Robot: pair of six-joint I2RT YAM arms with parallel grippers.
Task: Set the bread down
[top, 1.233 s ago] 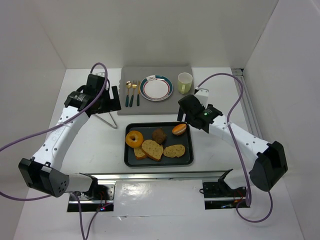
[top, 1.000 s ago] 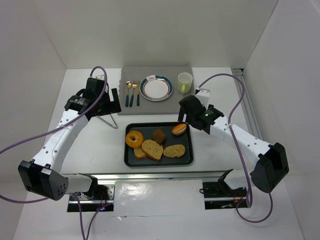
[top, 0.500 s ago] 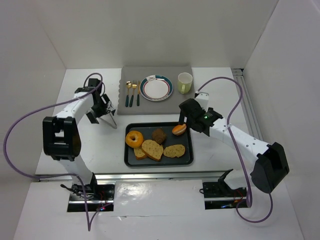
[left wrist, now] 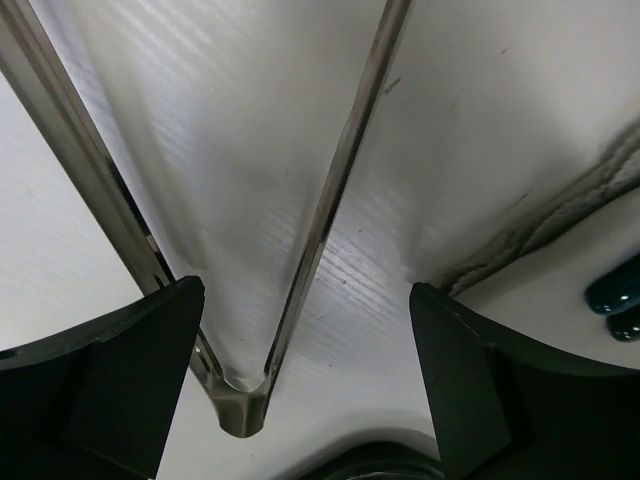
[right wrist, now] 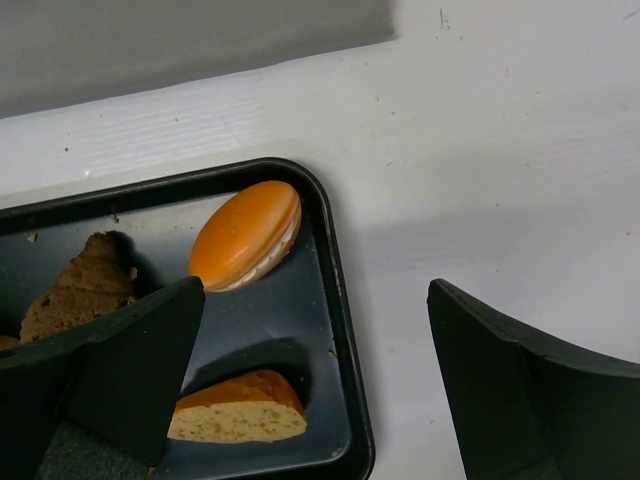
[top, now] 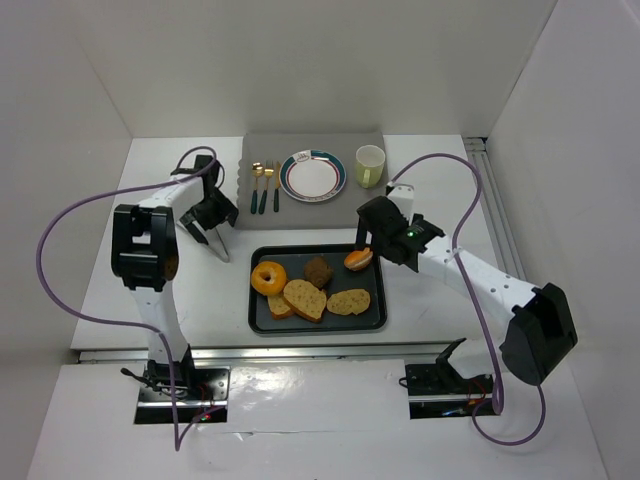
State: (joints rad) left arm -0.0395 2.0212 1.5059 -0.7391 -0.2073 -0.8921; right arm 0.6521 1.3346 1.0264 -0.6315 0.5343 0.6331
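Observation:
My left gripper needs to move across until it is around both arms before it squeezes the tongs, because its finger lies over one arm of the spread tongs.
A dark tray holds the bread: a golden ring doughnut, a dark brown croissant, a glossy orange bun and several bread slices. My right gripper is open just above the tray's far right corner. In the right wrist view the bun lies in the tray corner, beside a slice and the dark brown piece of bread. My left gripper is open, low over metal tongs left of the tray. The tongs' hinge sits between its fingers.
A grey mat at the back holds a plate, a spoon and fork and a pale green cup. Teal cutlery handles show at the left wrist view's right edge. White walls enclose the table.
My left arm folded back and its gripper swung down onto the tongs. My right gripper edged slightly toward the orange bun.

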